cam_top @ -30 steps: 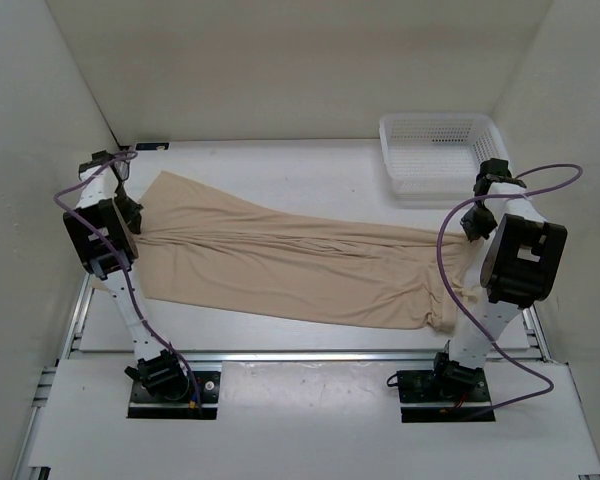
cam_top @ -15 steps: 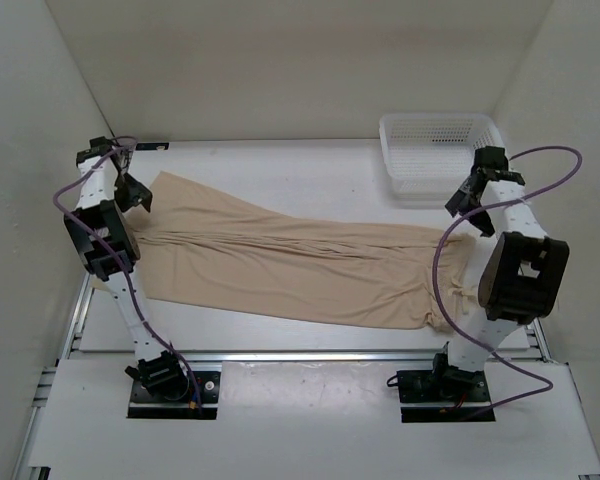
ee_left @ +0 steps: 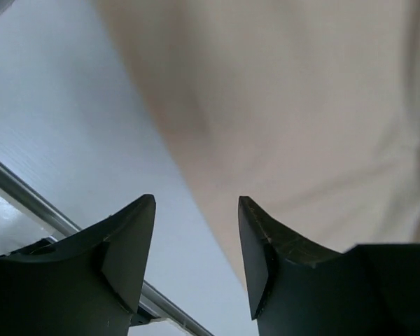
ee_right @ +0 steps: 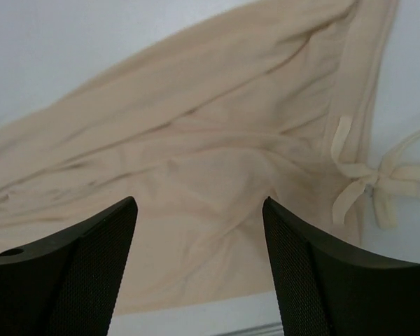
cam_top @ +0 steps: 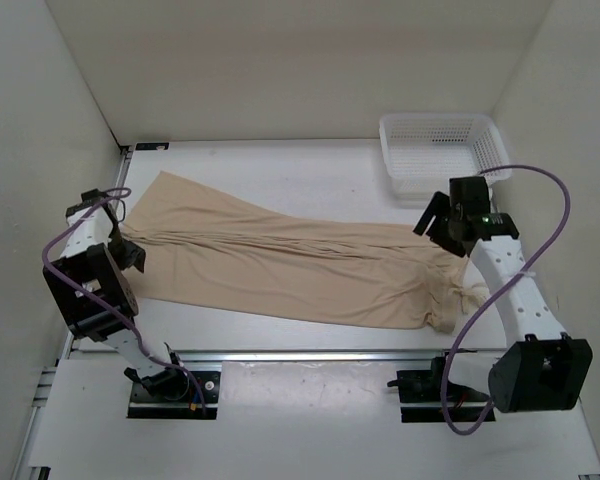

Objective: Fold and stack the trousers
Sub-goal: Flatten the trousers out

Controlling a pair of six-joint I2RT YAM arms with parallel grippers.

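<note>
Next, I move my left gripper back toward the leg end and pinch the trousers' edge by the leg end's corner, because it is hovering too far in along the trousers' near edge (ee_left: 198, 194).
The light beige trousers (cam_top: 280, 255) lie flat and wrinkled across the table, the leg ends at the left and the waist with its drawstring (cam_top: 470, 295) at the right. My left gripper (cam_top: 132, 252) hovers open at the near left edge of the cloth. In the left wrist view the fabric (ee_left: 301, 105) runs under the right finger, and bare table shows between the jaws of the left gripper (ee_left: 196, 210). My right gripper (cam_top: 430, 220) hangs open above the waist end. The right wrist view shows the trousers (ee_right: 196, 140) and tied drawstring (ee_right: 364, 175) beyond the right gripper (ee_right: 199, 206), nothing held.
A white mesh basket (cam_top: 440, 150) stands at the back right corner. A metal rail (cam_top: 300, 353) runs along the table's near edge, also seen in the left wrist view as a rail (ee_left: 28, 199). White walls close in the left, back and right sides.
Both grippers have opened and come off the ends of the trousers. The left arm has drawn back toward the near edge; the right arm has swung left and risen over the waist end.
</note>
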